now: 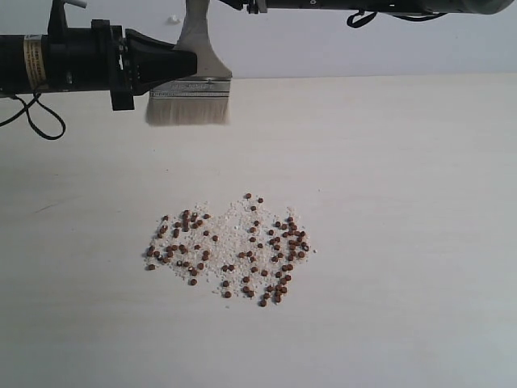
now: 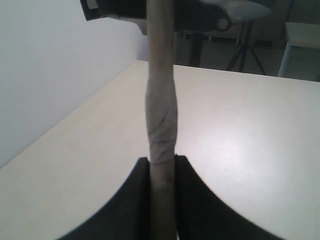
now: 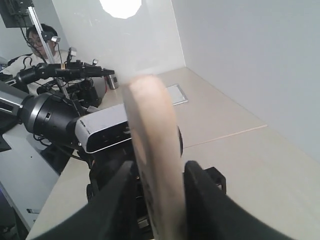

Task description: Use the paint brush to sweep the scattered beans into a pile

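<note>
The paint brush's handle (image 1: 195, 31) has my left gripper closed on it, with my right gripper still open around it, so my right gripper should close on it next, before my left gripper opens and moves away.
The paint brush (image 1: 187, 103) hangs upright over the far left of the table, cream bristles pointing down and clear of the surface. My left gripper (image 1: 192, 61) is shut on its wooden handle (image 2: 161, 125) just above the silver ferrule. My right gripper (image 3: 160, 167) has come around the handle's upper part (image 3: 150, 125) from the right, still open, a finger beside each wide side; in the exterior view mostly its arm (image 1: 388, 6) shows. The beans (image 1: 230, 246), mixed with white grains, lie spread in a loose patch at the table's middle, well in front of the brush.
The pale table (image 1: 404, 202) meets a white wall behind the brush. The right wrist view takes in my left arm (image 3: 50, 120) with its camera and, past the table, a seated person (image 3: 35, 37). A tripod (image 2: 245, 45) stands beyond the table's right end.
</note>
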Controlling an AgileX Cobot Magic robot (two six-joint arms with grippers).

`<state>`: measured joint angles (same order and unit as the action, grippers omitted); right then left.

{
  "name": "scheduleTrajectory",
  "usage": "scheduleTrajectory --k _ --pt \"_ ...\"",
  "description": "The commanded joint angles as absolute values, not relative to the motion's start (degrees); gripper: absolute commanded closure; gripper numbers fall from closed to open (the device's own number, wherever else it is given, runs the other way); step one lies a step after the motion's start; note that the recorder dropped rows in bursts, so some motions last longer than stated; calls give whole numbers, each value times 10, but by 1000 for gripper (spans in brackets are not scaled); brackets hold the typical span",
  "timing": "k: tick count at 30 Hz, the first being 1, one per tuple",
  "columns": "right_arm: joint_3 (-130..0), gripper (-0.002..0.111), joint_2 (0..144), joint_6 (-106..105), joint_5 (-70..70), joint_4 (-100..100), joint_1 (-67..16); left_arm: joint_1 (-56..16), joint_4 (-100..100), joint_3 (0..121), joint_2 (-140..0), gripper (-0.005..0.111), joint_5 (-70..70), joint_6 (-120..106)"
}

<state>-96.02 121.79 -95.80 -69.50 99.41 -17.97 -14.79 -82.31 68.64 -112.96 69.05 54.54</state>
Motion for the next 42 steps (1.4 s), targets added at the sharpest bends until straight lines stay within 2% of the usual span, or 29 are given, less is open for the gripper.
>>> scheduleTrajectory --k 1,5,8,9,21,25,28,34,37,41,42 --pt "-964 82 1211 -958 -700 997 -178 -149 -803 685 -1128 107 700 553" --pt "-964 81 1211 -958 -700 967 -178 -149 -797 685 -1128 107 700 559" --pt "-964 66 1211 -958 -700 939 -178 -149 -794 685 -1128 107 700 559" --pt "-964 65 1211 -958 -700 939 -178 -149 -794 685 -1128 107 700 559" --pt "-964 65 1211 -973 -700 999 -178 -149 -796 685 -1128 107 700 559" --pt "-964 81 1211 -971 -700 991 -178 -149 -796 685 -1128 107 700 559" --pt "-964 106 1211 -971 -700 990 -178 -149 -793 685 -1128 107 700 561" --pt "-964 108 1211 -953 -668 999 -179 -149 -767 685 -1128 106 700 565" --pt "-964 108 1211 -945 -613 999 -179 -149 -754 685 -1128 95 700 578" --pt "-964 108 1211 -945 -555 999 -179 -149 -747 685 -1128 50 700 578" --pt "-964 108 1211 -947 -541 999 -179 -149 -747 685 -1128 33 700 578"
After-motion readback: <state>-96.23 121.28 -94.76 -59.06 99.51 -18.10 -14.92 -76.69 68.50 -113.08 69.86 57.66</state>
